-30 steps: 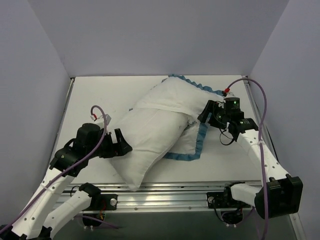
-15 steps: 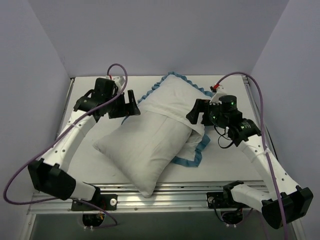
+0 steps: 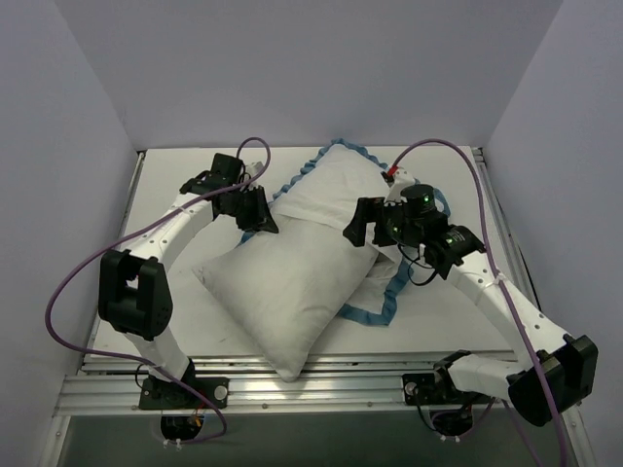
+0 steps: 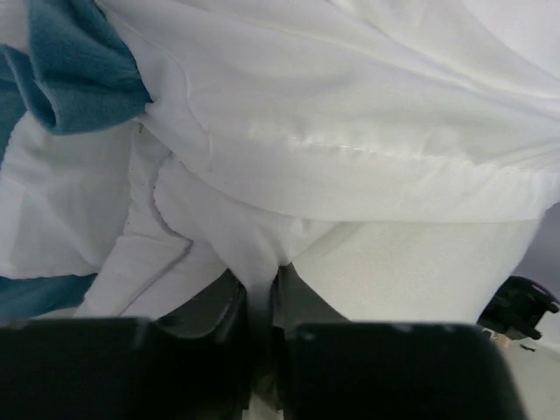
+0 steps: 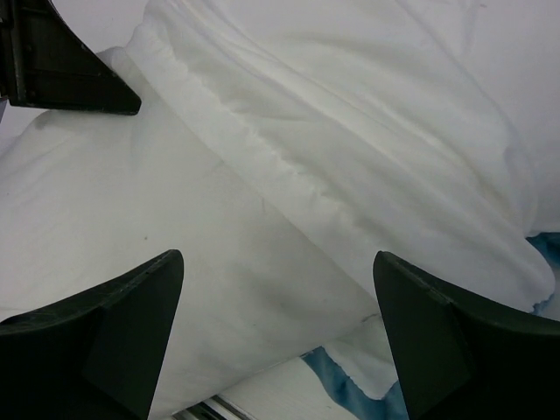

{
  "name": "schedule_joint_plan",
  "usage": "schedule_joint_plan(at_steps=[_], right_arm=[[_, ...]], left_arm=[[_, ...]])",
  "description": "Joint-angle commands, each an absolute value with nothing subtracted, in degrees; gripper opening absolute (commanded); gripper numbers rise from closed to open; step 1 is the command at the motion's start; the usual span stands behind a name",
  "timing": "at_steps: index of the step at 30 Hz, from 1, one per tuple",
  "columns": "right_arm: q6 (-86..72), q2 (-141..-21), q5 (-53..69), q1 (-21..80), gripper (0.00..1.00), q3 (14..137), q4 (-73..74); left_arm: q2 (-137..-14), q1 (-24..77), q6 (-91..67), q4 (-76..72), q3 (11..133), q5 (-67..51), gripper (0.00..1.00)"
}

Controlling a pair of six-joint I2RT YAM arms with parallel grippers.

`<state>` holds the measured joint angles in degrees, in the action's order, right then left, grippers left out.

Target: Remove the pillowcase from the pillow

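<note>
The robot's left gripper holds the bare part of the pillow and the pillowcase hem (image 3: 334, 224) under its right gripper still covers the rest of the pillow, so the right gripper should next pull the hem (image 5: 302, 223) outward and to the right.
The pillow (image 3: 277, 292) is a plump white cushion lying diagonally mid-table, its far end still inside the pillowcase (image 3: 336, 185). The pillowcase shows its white reverse and blue ruffled trim (image 3: 375, 313). My left gripper (image 3: 264, 221) sits at the left of the case's mouth. In the left wrist view it (image 4: 261, 293) is shut on a fold of the pillow's bare white cover (image 4: 350, 114), with more of the pillow (image 4: 420, 271) to its right. My right gripper (image 3: 358, 226) hovers open over the hem; its fingers (image 5: 131, 315) straddle pillow (image 5: 131, 201) and pillowcase (image 5: 367, 105) without gripping.
The white table (image 3: 175, 180) is boxed in by pale walls at the left, back and right. A metal rail (image 3: 321, 375) runs along the near edge, just below the pillow's near corner. Purple cables (image 3: 88, 282) loop off both arms.
My left arm swung from the pillow's near-left side to the case's mouth at the far left and closed on fabric. The right gripper shifted left and opened wider.
</note>
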<state>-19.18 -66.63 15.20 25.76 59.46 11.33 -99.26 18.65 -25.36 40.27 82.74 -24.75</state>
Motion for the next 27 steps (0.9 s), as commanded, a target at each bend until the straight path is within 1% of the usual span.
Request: schedule_joint_plan(at_steps=[1,2,8,9,12,15,18,23,26,27], right_arm=[[-18.19,-69.51,13.28,27.77,0.85,62.22,9.05],[-17.85,-70.22,12.40,28.30,0.84,62.92,9.05],[-15.92,-74.35,9.06,31.73,0.83,70.39,9.40],[-15.56,-74.88,8.27,32.08,0.83,72.75,10.01],[-13.81,-77.34,7.48,32.87,0.83,76.89,11.24],[-11.96,-79.88,7.12,34.19,0.82,80.76,11.25],[-11.34,-82.35,6.59,35.51,0.82,82.44,9.68],[-11.25,-86.30,6.07,37.17,0.80,82.26,6.15],[-11.25,-88.94,6.07,37.70,0.75,83.23,7.29],[-11.34,-89.47,5.46,38.05,0.68,83.06,7.21]], left_arm=[[-98.35,18.98,-25.05,34.28,82.88,-30.06,0.12],[-97.65,18.98,-24.61,34.54,84.45,-29.80,0.03],[-95.63,19.42,-15.39,42.09,95.17,-23.39,0.02],[-95.54,19.77,-14.08,43.14,98.49,-21.20,0.02],[-93.96,22.40,-8.98,46.23,102.64,-16.38,0.02],[-91.06,26.96,-4.41,45.53,102.83,-11.27,0.02],[-88.95,29.87,-3.96,44.74,102.48,-9.76,0.02],[-87.10,31.46,-4.31,44.65,101.43,-7.74,0.02],[-86.49,31.99,-4.13,45.00,100.99,-7.21,0.02],[-86.31,32.08,-4.04,45.17,100.99,-7.12,0.02]])
